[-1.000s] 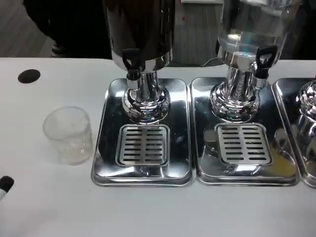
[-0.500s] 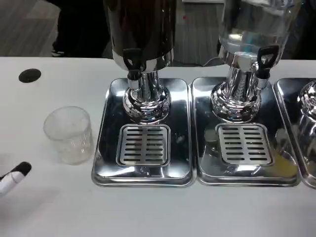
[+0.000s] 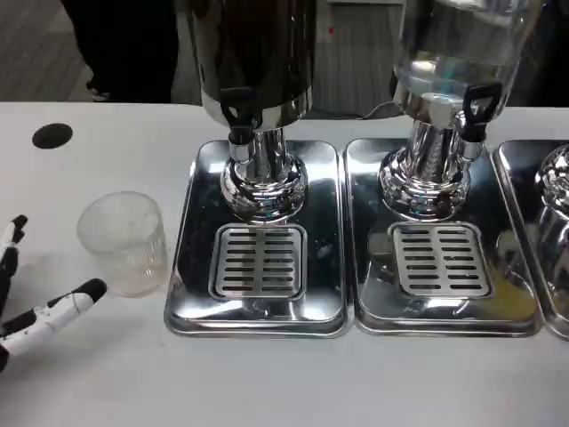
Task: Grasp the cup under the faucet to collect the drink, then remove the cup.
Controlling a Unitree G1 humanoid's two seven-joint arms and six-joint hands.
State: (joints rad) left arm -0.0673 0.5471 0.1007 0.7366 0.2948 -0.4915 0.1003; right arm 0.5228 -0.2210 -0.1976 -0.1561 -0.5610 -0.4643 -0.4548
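The clear plastic cup [image 3: 124, 244] will fit upright below the dark-drink dispenser's black faucet when I carry it in, because there is a tall gap [image 3: 243, 189] there.
A clear plastic cup [image 3: 124, 242] stands upright on the white table, left of the leftmost chrome drip tray [image 3: 191, 267]. The dark-drink dispenser above that tray has a black faucet [image 3: 237, 113]. My left hand [image 3: 31, 298] comes in at the left edge with its fingers spread apart and nothing in them. Its nearest fingertip [image 3: 92, 289] sits right at the lower-left edge of the cup's base.
A second drip tray [image 3: 369, 258] under a clear-liquid dispenser with its own black faucet [image 3: 473, 107] stands to the right, and a third tray [image 3: 551, 231] shows at the right edge. A black round hole [image 3: 52, 136] marks the table's far left.
My left hand has moved in from the lower left edge toward the cup, with more of its fingers now showing. The cup and dispensers have not moved.
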